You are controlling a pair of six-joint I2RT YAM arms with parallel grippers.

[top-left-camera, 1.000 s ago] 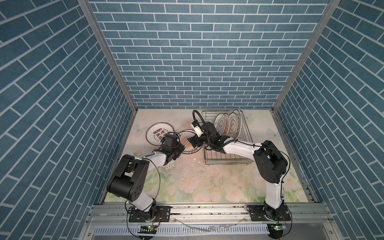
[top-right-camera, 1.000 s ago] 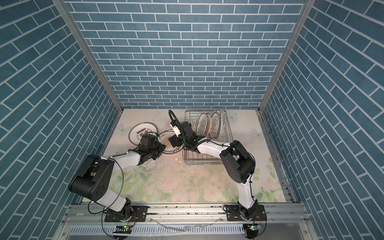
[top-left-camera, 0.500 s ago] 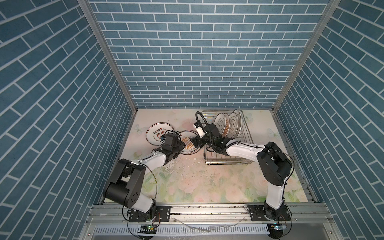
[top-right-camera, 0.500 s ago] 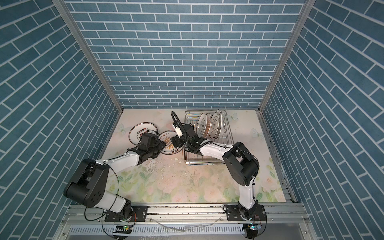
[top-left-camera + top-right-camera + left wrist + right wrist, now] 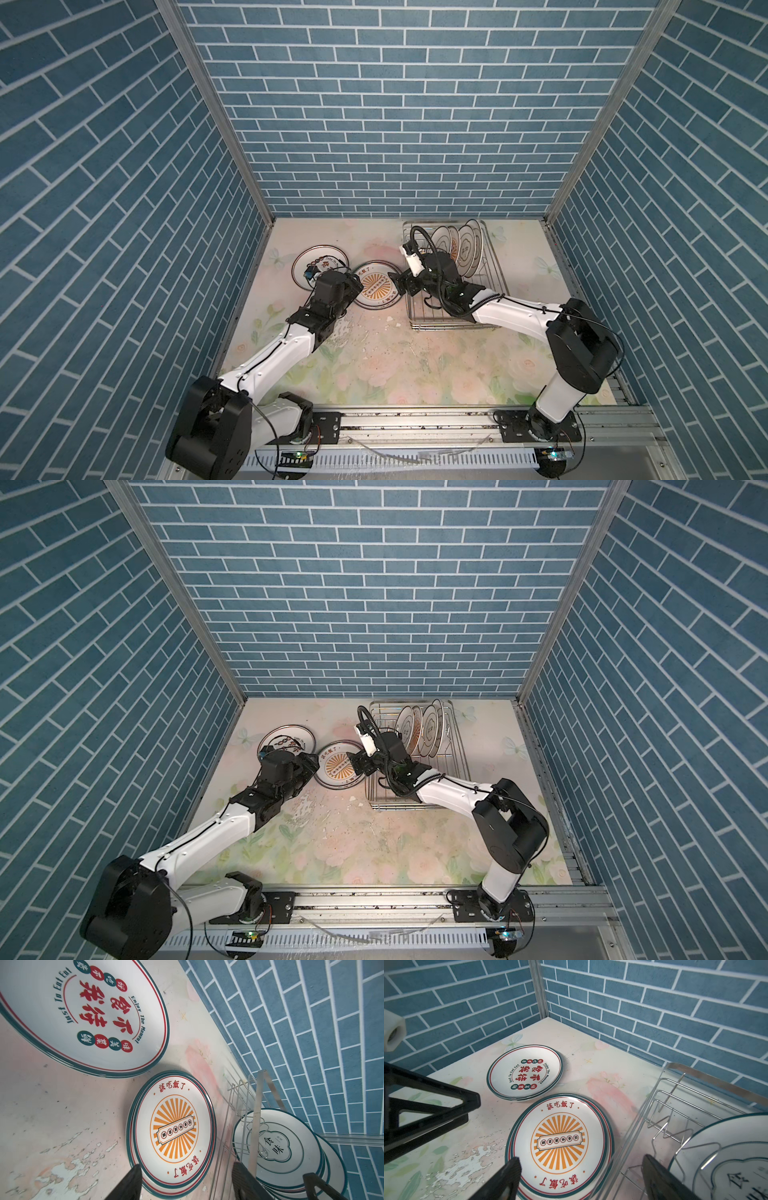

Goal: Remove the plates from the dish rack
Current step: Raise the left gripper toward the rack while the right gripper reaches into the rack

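I should keep moving my open right gripper toward that plate's edge (image 5: pixel 418 709) and close it there, as a sunburst plate (image 5: pixel 416 726) stands upright in the dish rack.
Four plates (image 5: pixel 461 249) (image 5: pixel 428 729) stand upright in the dish rack (image 5: pixel 492 274) (image 5: pixel 455 750) at the back right. Left of the rack a stack of sunburst plates (image 5: pixel 378 286) (image 5: pixel 174 1126) (image 5: pixel 560 1142) lies flat on the table. A stack of red-character plates (image 5: pixel 318 266) (image 5: pixel 87 1012) (image 5: pixel 525 1074) lies further left. My left gripper (image 5: pixel 355 289) (image 5: pixel 187 1182) is open over the sunburst stack's left edge and holds nothing. My right gripper (image 5: pixel 399 282) (image 5: pixel 581 1180) is open at the stack's right edge, beside the rack's left rim, also empty.
Blue brick walls close in the table on the left, back and right. The flowered table cover has a worn, peeling patch (image 5: pixel 353 332) in front of the sunburst stack. The two grippers face each other across that stack, close together.
The left jaws have opened wide and no longer grip the sunburst plate, which lies on its stack. The left gripper has risen. The right gripper has also risen a little.
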